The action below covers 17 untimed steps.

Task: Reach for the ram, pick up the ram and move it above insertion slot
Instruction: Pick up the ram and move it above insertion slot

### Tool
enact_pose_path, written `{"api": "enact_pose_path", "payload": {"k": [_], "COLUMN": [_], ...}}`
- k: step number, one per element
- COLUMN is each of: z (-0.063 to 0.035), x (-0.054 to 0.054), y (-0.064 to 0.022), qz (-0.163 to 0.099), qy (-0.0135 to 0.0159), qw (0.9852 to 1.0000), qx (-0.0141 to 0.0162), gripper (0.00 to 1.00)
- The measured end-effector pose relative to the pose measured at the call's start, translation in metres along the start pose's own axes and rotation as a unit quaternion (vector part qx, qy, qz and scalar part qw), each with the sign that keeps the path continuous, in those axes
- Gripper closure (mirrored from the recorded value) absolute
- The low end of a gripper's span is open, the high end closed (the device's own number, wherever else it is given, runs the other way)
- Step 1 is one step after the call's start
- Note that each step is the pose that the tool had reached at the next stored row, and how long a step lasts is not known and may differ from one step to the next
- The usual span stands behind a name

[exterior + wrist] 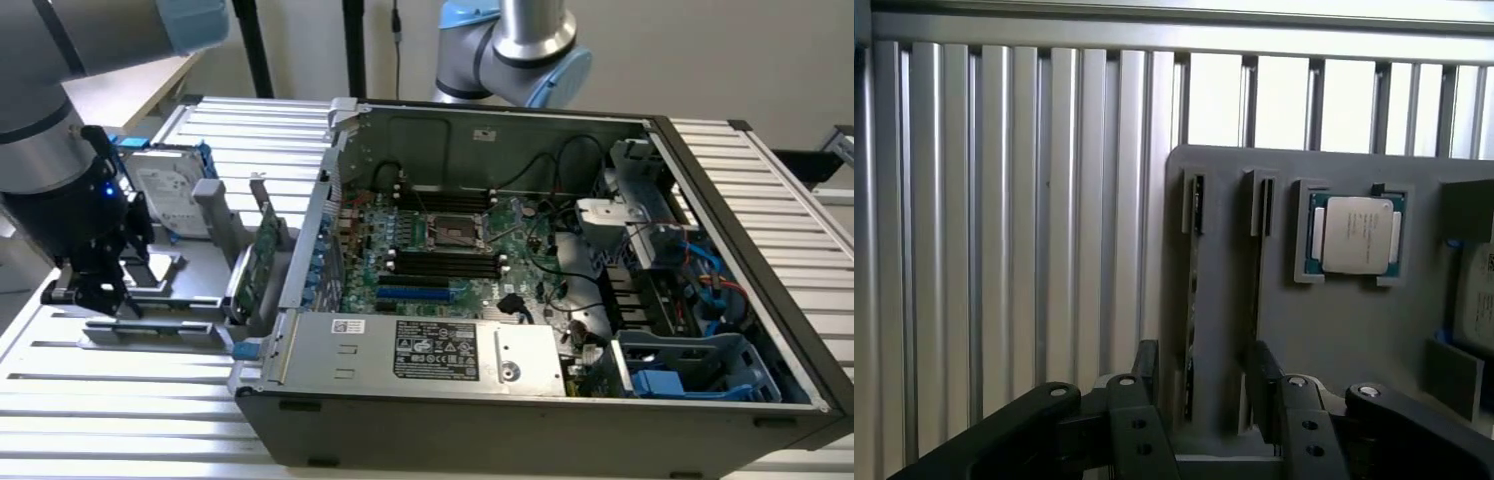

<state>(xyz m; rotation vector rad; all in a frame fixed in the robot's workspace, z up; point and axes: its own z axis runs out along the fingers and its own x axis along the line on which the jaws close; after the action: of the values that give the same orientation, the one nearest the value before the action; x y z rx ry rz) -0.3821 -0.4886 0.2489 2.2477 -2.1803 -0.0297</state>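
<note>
The grey holder's end posts (1195,203) are open on top. The ram (1192,290) will slide out and the holder will stay in place when I lift the ram.
The ram (1191,300) stands on edge in a slot of the grey holder (1334,330), a thin dark-green strip seen edge-on. My gripper (1204,368) is open just above it, one black finger (1146,372) close on one side and the other finger on the far side, so the stick lies between them, untouched. In the exterior view the gripper (96,290) hangs over the grey holder (160,300) at that view's left, beside the open computer case. The black memory slots (441,262) lie on the motherboard inside the case.
A processor chip (1354,235) sits in a holder pocket beside a second slot (1259,205). A silver hard drive (167,190) and an upright green card (254,260) stand between gripper and case wall (314,240). A second arm (514,50) looms behind the case.
</note>
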Motion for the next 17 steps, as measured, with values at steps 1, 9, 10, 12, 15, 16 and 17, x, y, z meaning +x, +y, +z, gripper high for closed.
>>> {"api": "enact_pose_path", "payload": {"k": [1,9,10,12,15,16,17], "z": [0.0018,0.0161,0.0181,0.0217,0.0267,0.0283,0.0297], "x": [0.000,0.004,0.005,0.006,0.008,0.009,0.009], "y": [0.0000,-0.0002,-0.0002,-0.0005,-0.0015,-0.0018,-0.0021], "qz": [0.000,0.000,0.000,0.000,0.000,0.000,0.000], "qy": [0.0000,-0.0007,-0.0013,-0.0025,-0.0056,-0.0071,-0.0086], "qw": [1.0000,1.0000,1.0000,1.0000,1.0000,1.0000,1.0000], "qx": [0.0000,-0.0001,0.0000,0.0001,0.0001,0.0002,0.0002], "gripper": [0.52,0.52,0.52,0.52,0.52,0.52,0.52]}}
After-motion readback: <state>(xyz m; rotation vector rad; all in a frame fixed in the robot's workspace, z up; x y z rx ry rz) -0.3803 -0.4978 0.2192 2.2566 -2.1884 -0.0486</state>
